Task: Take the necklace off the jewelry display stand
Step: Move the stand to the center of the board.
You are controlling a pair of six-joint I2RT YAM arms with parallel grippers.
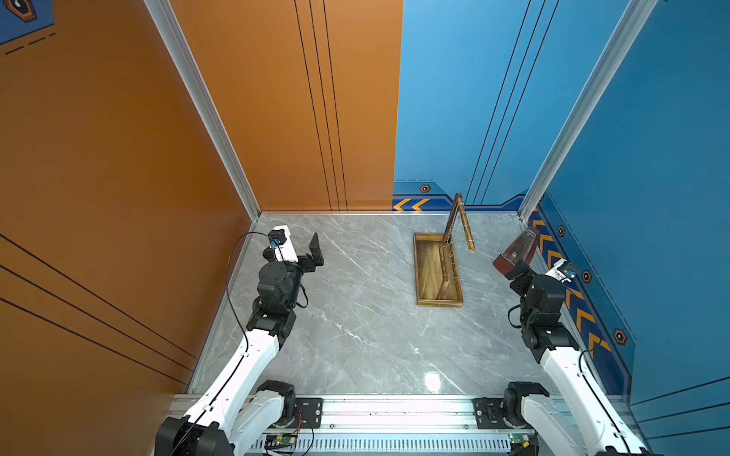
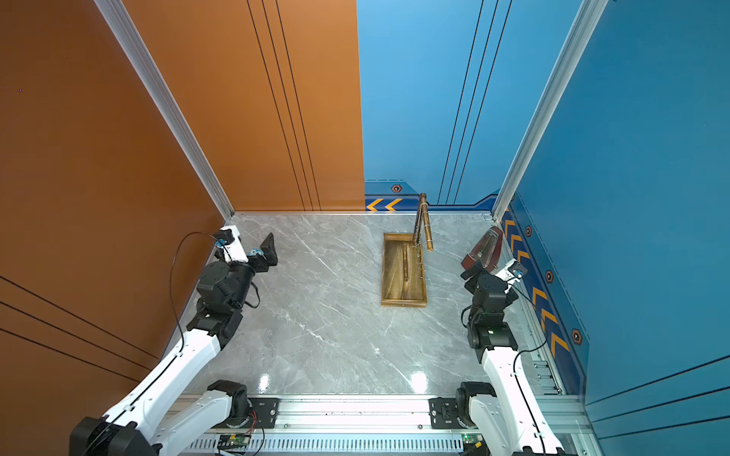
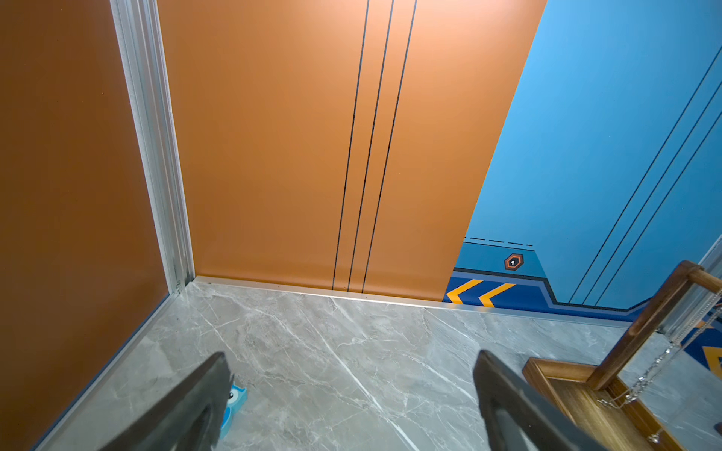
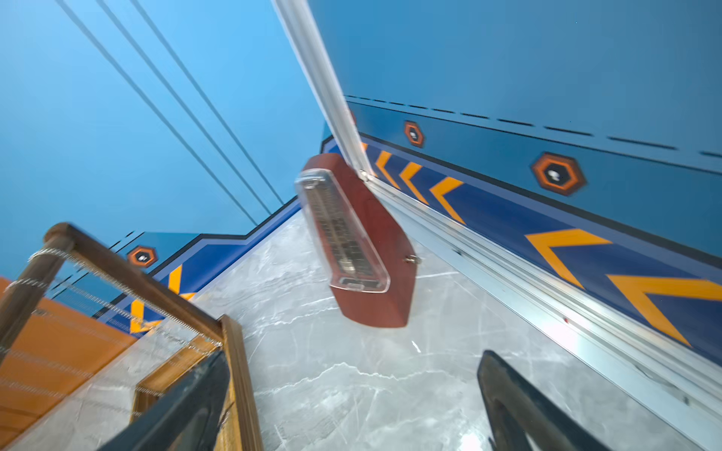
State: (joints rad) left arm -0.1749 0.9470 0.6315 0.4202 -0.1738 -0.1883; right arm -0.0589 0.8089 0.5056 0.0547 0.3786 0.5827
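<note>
The jewelry display stand [image 1: 439, 269] is a long way from my left gripper. Next, my right gripper takes hold of the stand's lower rod [image 2: 405, 263] and swings the stand closer first.
The brown wooden jewelry display stand [image 1: 438, 303] [image 2: 403, 303] stands at the back right of the marble table, with its post and top rod above the tray base. A silver chain necklace [image 3: 648, 373] [image 4: 113, 306] is wrapped over the rod and hangs down toward the tray. My left gripper [image 1: 317, 252] [image 3: 351, 367] is open and empty near the back left corner, far from the stand. My right gripper [image 4: 351, 390] is open and empty just right of the stand's tray; one of its fingers [image 4: 195, 402] overlaps the tray rim in the wrist view.
A dark red pyramid-shaped metronome [image 1: 517, 252] [image 4: 375, 250] with a clear front cover stands by the right wall, just beyond my right gripper. Orange and blue walls enclose the table on three sides. Both arm bases sit on the rail [image 1: 395, 410] at the front edge.
</note>
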